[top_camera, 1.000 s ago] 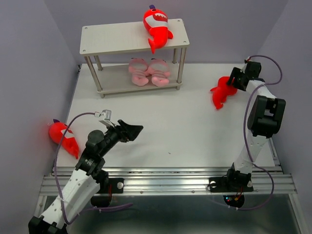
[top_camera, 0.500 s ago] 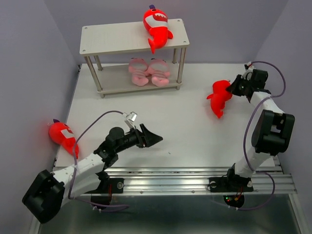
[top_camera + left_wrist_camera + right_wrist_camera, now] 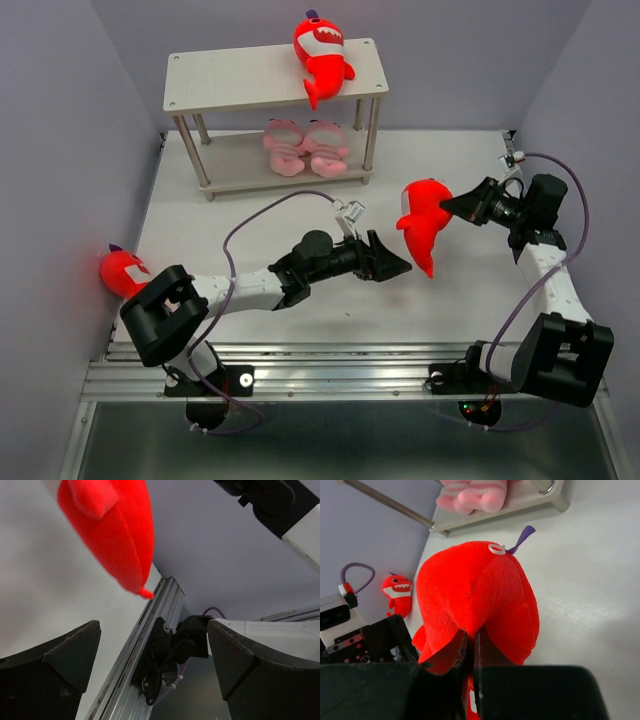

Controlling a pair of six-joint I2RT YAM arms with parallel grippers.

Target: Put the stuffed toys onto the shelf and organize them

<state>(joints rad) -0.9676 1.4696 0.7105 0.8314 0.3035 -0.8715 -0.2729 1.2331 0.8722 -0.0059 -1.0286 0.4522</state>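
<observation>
I should hold the shark's tail (image 3: 427,264) with my left gripper while my right gripper takes a new grip on the shark's head, because my right gripper is pinching the red shark's back (image 3: 432,203) with its face turned aside.
My right gripper (image 3: 452,207) is shut on a pinch of plush of a red shark (image 3: 423,222), which hangs above the table's middle right. In the right wrist view the fingers (image 3: 465,652) nip its red back (image 3: 475,595). My left gripper (image 3: 395,262) reaches across to just left of and below that shark, open and empty. In the left wrist view the shark (image 3: 112,535) hangs above the wide-open left gripper (image 3: 155,645). A second red shark (image 3: 322,55) lies on the right end of the shelf's top board (image 3: 240,80). Two pink striped toys (image 3: 305,147) sit on the lower board. A third red shark (image 3: 125,272) lies at the table's left edge.
The shelf stands at the back left of the white table (image 3: 250,220), with grey walls close on both sides. A metal rail (image 3: 340,365) runs along the near edge, where the arm bases are bolted. The left arm is stretched well above the table toward the shark.
The right gripper closed on the shark, lifted it from the right side and carried it left toward the middle. The left arm stretched right toward it, still open.
</observation>
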